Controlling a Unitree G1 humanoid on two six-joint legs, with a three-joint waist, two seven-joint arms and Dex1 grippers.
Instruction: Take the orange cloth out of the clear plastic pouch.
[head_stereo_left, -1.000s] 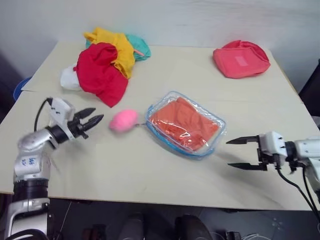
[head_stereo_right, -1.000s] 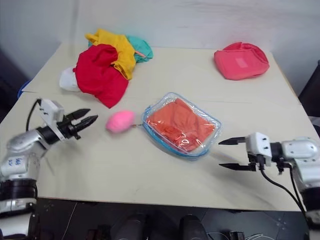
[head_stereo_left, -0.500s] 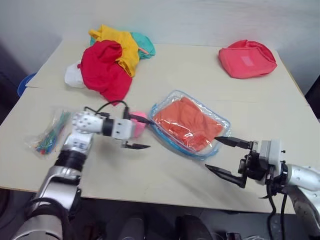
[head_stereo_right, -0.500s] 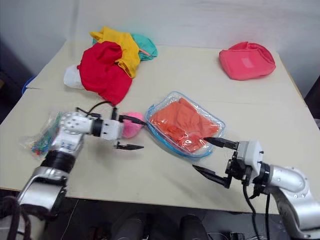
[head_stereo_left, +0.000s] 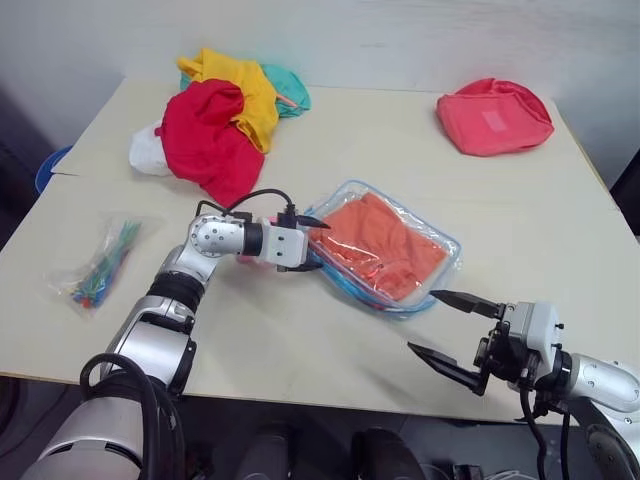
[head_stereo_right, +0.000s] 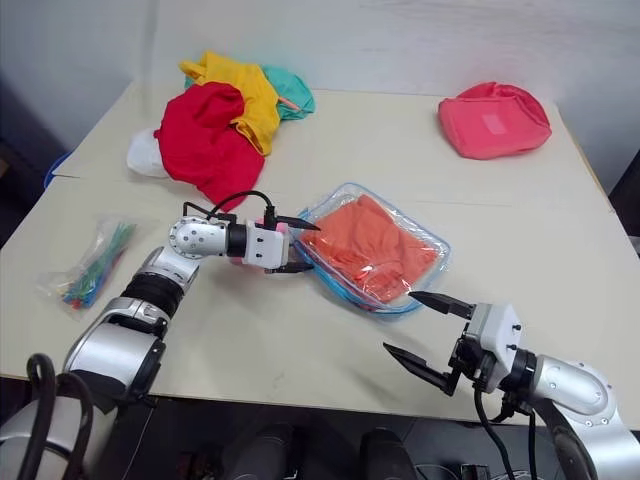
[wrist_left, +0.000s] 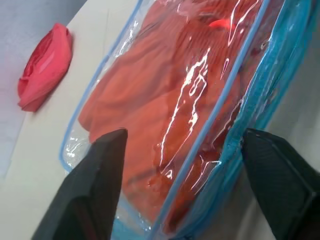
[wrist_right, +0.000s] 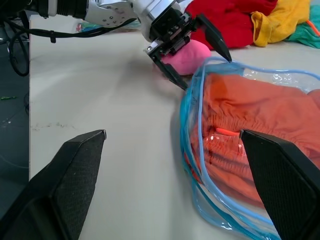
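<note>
The pouch's opening (head_stereo_left: 370, 298) will gape at the pouch's near side when I raise the opening's upper edge, because two blue strips (wrist_left: 272, 97) lie a little apart along that side.
The clear plastic pouch (head_stereo_left: 446, 266) with light-blue edging lies flat in the middle of the table. The orange cloth (head_stereo_left: 382, 240) is folded inside it. My left gripper (head_stereo_left: 312, 244) is open at the pouch's left end, one finger over the top edge and the other at its near side. In the left wrist view the pouch (wrist_left: 235, 120) and the cloth (wrist_left: 150, 110) lie between my fingers (wrist_left: 95, 190). My right gripper (head_stereo_left: 430, 324) stands open and empty near the table's front edge, short of the pouch's right corner.
A pink fluffy object (wrist_right: 188, 56) sits right behind the left gripper. A pile of red (head_stereo_left: 205, 135), yellow (head_stereo_left: 245, 90) and teal cloths lies at the back left. A pink-red fabric pouch (head_stereo_left: 492, 116) is back right. A small bag of coloured sticks (head_stereo_left: 100, 265) lies far left.
My left arm swung right, past the pink object, and its open fingers now straddle the pouch's left end. My right gripper drew back toward the front edge, still open.
</note>
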